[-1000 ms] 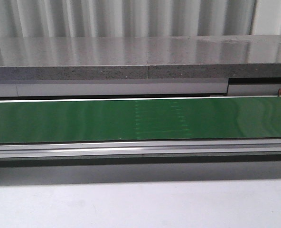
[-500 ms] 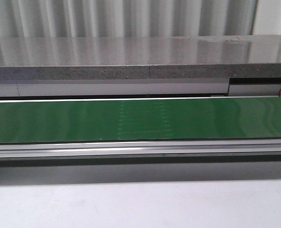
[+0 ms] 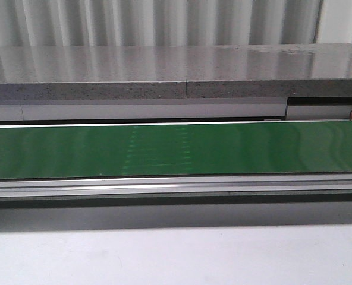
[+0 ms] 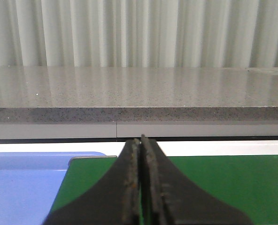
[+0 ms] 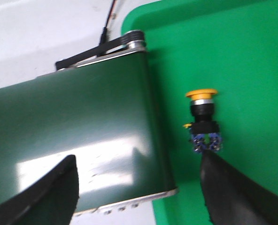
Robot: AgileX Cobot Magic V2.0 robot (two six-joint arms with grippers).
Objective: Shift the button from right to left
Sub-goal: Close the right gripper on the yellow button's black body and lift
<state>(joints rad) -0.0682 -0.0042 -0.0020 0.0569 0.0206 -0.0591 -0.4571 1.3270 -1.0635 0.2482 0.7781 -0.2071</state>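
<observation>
I am going to place the button [image 5: 204, 123] on the belt, and the belt should then carry it toward my left gripper, because a black cable [image 5: 104, 34] leads to the belt roller.
The button [image 5: 202, 123] lies on its side in a green tray [image 5: 251, 56], its orange-yellow cap pointing away from my fingers and its blue-and-grey block nearest them. My right gripper [image 5: 138, 190] hangs open above the end of the dark green belt [image 5: 82, 126], and one finger [image 5: 233, 190] sits just short of the button's block. My left gripper [image 4: 140, 143] is shut with nothing in it, over the other end of the belt [image 4: 223, 183]. The front view shows neither gripper nor the button.
A light blue tray [image 4: 21, 187] lies beside the belt end under my left gripper. A long grey stone counter [image 3: 164, 71] runs behind the conveyor belt [image 3: 271, 148], with a ribbed white wall behind it. A black cable [image 5: 108, 21] leads to the belt roller.
The faint stitched seam on the belt has shifted to the left in the front view. Nothing else there has moved.
</observation>
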